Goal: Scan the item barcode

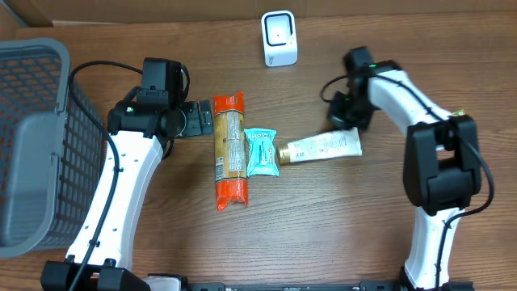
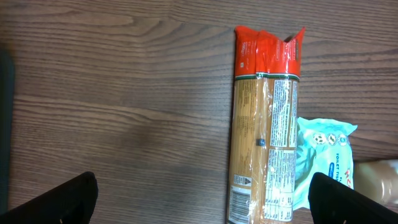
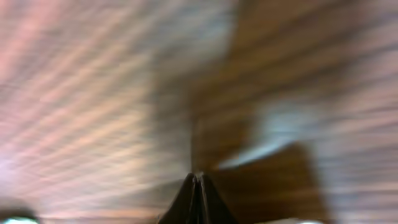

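The white tube lies crosswise, its flat end [image 1: 349, 144] by my right gripper, so next I swing that flat end toward me, then grip the tube around its middle [image 1: 319, 147].
Three items lie mid-table: a long spaghetti pack [image 1: 229, 149] with orange ends, a small teal packet [image 1: 261, 152] and a white tube [image 1: 321, 148] with a gold cap. The white barcode scanner [image 1: 279, 38] stands at the far edge. My left gripper [image 1: 200, 120] is open just left of the pack's far end. In the left wrist view its dark fingertips [image 2: 68, 199] straddle the spaghetti pack [image 2: 264, 124], whose barcode shows near the bottom. My right gripper [image 1: 343, 117] hovers just beyond the tube's flat end. In the blurred right wrist view the right gripper [image 3: 197, 183] is shut with nothing between its jaws.
A grey mesh basket [image 1: 32, 137] fills the left edge of the table. The teal packet [image 2: 323, 155] touches the spaghetti pack's right side. Bare wood lies in front of the items.
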Robot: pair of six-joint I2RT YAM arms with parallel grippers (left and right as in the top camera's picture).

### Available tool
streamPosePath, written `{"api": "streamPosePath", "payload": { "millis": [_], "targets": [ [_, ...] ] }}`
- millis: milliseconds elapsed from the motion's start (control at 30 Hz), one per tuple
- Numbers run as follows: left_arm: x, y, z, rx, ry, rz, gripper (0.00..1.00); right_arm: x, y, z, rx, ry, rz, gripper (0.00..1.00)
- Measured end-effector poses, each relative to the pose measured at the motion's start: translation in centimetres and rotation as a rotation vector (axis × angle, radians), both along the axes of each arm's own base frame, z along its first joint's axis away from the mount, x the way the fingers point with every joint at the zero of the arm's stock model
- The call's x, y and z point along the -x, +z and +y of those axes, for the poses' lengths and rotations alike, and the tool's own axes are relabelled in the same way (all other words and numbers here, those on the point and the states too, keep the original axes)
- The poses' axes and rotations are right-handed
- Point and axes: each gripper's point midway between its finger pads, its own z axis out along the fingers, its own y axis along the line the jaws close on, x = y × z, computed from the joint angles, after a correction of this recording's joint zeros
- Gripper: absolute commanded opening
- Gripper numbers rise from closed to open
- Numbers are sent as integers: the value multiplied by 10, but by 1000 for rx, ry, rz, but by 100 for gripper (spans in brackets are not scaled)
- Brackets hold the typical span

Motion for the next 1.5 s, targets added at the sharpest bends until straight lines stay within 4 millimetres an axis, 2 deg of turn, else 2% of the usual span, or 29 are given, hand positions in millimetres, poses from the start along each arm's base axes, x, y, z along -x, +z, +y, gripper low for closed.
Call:
{"api": "streamPosePath", "payload": {
  "millis": [100,133,167,300,367,500,567,700,833,967,1000,1033,1067,1100,1200,1267,1433,1500],
  "targets": [
    [0,0,0,0,0,0,100,14,1,-15,-3,97,44,4],
    [0,0,0,0,0,0,100,25,1,-16,-10,185,68,4],
    [0,0,0,0,0,0,100,28,2,-15,-14,211,71,4],
    [0,0,0,0,0,0,100,52,0,-6,-24,325,133,4],
    [0,0,0,0,0,0,100,75,-3,3,-28,406,195,4],
    [0,0,0,0,0,0,100,104,-5,15,-36,501,272,6],
    [0,0,0,0,0,0,99,112,-6,22,-37,545,285,7],
    [0,0,0,0,0,0,100,109,-7,32,-53,578,252,14],
    [0,0,0,0,0,0,100,89,-5,29,-144,509,181,23],
    [0,0,0,0,0,0,100,53,8,-3,-221,367,58,35],
    [0,0,0,0,0,0,100,48,15,-12,-233,339,32,43],
    [0,0,0,0,0,0,100,46,20,-16,-239,326,20,65],
    [0,0,0,0,0,0,100,45,30,-21,-250,321,-1,93],
    [0,0,0,0,0,0,99,46,39,-24,-257,305,-8,100],
    [0,0,0,0,0,0,100,53,56,-22,-277,309,-14,100],
    [0,0,0,0,0,0,100,56,57,-18,-288,321,-12,100],
    [0,0,0,0,0,0,100,71,31,-2,-334,360,-11,88],
    [0,0,0,0,0,0,100,78,21,7,-361,380,-16,88]
  ]
}}
